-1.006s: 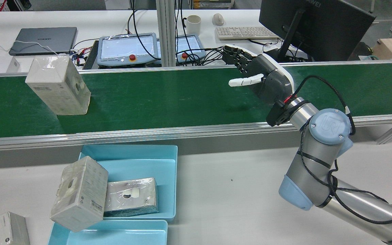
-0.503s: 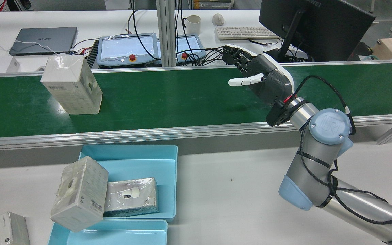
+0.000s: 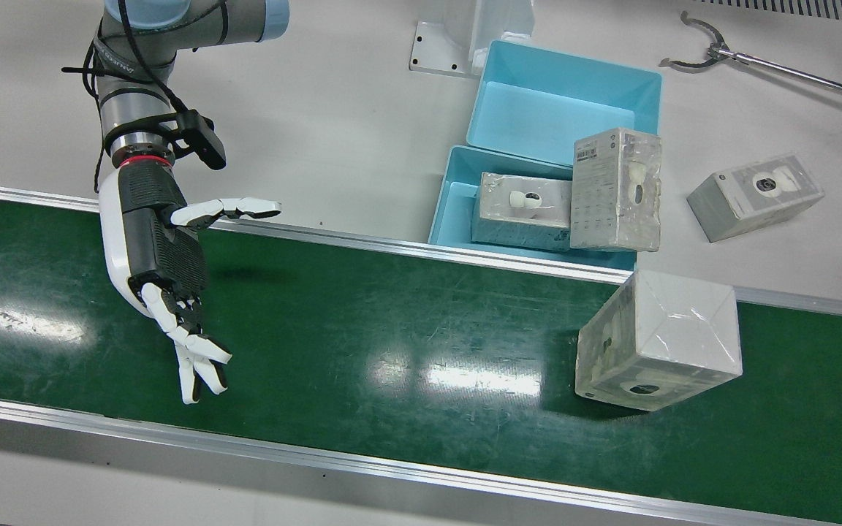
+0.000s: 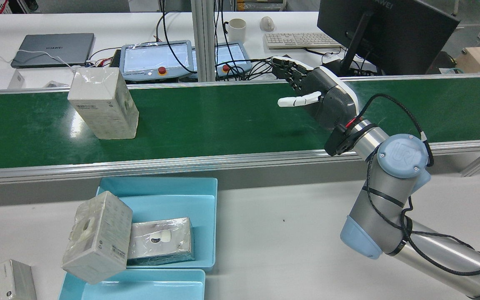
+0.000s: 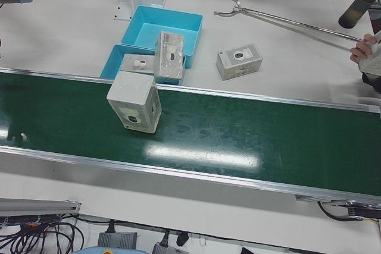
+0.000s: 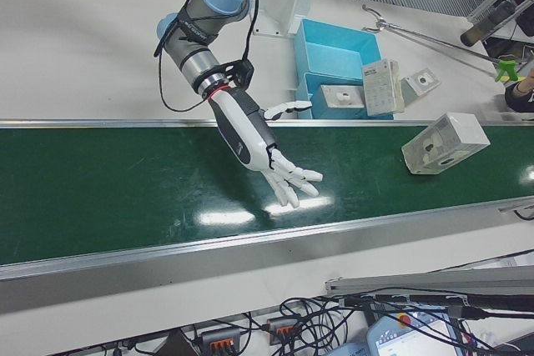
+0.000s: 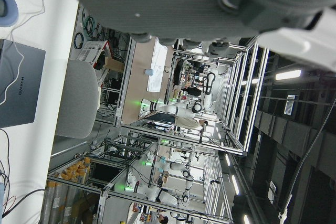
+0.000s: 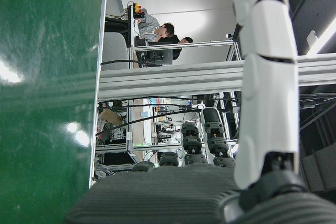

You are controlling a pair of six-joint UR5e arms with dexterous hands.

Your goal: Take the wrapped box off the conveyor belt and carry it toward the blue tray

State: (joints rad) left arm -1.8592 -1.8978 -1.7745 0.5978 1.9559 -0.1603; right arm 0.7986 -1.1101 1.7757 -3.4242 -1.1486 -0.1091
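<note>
The blue tray (image 3: pixel 569 209) is already crowded with boxes, so the wrapped box (image 3: pixel 659 342) will tip over and end up crooked among them when I let go of it.
A wrapped white box (image 4: pixel 103 103) stands on the green conveyor belt (image 4: pixel 223 121), far to the left of my right hand in the rear view. It also shows in the front view (image 3: pixel 658 340) and the left-front view (image 5: pixel 135 101). My right hand (image 4: pixel 319 93) hovers over the belt, open and empty, fingers spread toward the far edge; it also shows in the front view (image 3: pixel 165 270). The blue tray (image 4: pixel 206 225) sits on the table before the belt. My left hand shows only as a dark palm (image 7: pixel 210 3) in its own view.
One wrapped box (image 4: pixel 161 241) lies in the tray and another (image 4: pixel 98 236) leans on its edge. A second blue tray (image 4: pixel 140 287) sits beside it. A further box (image 3: pixel 755 196) and a grabber tool (image 3: pixel 757 62) lie on the table. Teach pendants (image 4: pixel 156 60) stand beyond the belt.
The wrapped box has moved right along the belt, toward my right hand. My right hand has barely shifted and stays open.
</note>
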